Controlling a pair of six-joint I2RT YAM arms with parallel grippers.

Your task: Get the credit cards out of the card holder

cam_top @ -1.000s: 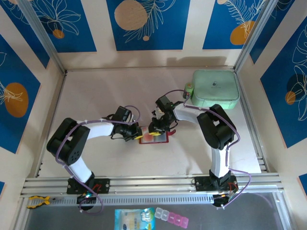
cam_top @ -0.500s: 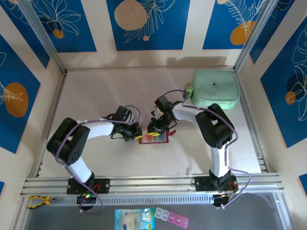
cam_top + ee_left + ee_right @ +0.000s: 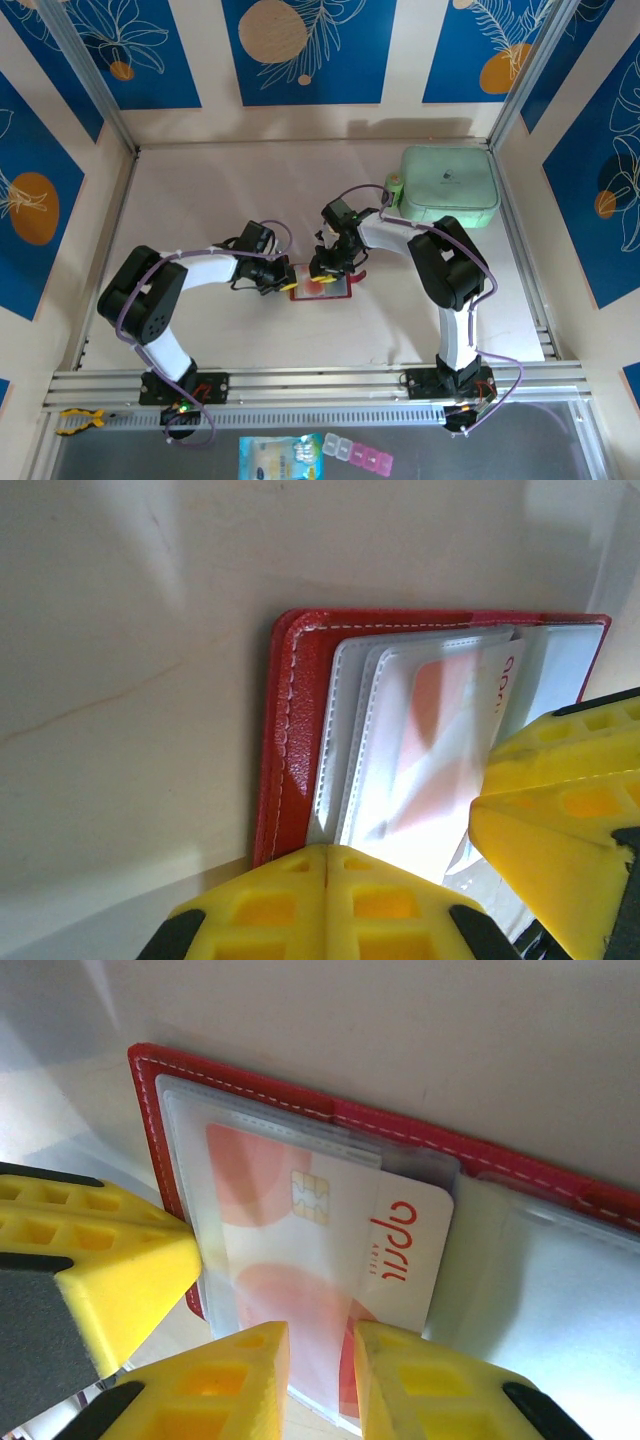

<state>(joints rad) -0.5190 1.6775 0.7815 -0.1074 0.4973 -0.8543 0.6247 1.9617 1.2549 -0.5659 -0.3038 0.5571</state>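
Observation:
Next, my left gripper presses farther in on the sleeve while my right gripper pulls the card's lettered end [image 3: 412, 1245], because my left gripper is at the sleeve's border [image 3: 318, 827].
The red card holder [image 3: 322, 289] lies open on the table between the two arms. Its clear pockets [image 3: 360, 730] hold a credit card [image 3: 330, 1230], white with pink-orange circles, a chip and red lettering. The card's lettered end sticks out of the sleeve. My left gripper [image 3: 327, 865] is shut, its tips pressed on the holder's [image 3: 300, 710] near edge. My right gripper [image 3: 322, 1360] stands narrowly open, its fingertips [image 3: 250, 1370] straddling the card's near edge. The left gripper's yellow finger [image 3: 100, 1260] rests against the holder's [image 3: 250, 1090] left border.
A big mint green case [image 3: 450, 185] sits at the back right, with a small green object [image 3: 394, 186] by its left side. Metal frame rails [image 3: 300, 385] run along the table's near edge and sides. A packet and pill box [image 3: 310, 457] lie below the rail.
My right wrist has edged slightly to the left over the holder. The left arm and the holder have stayed put.

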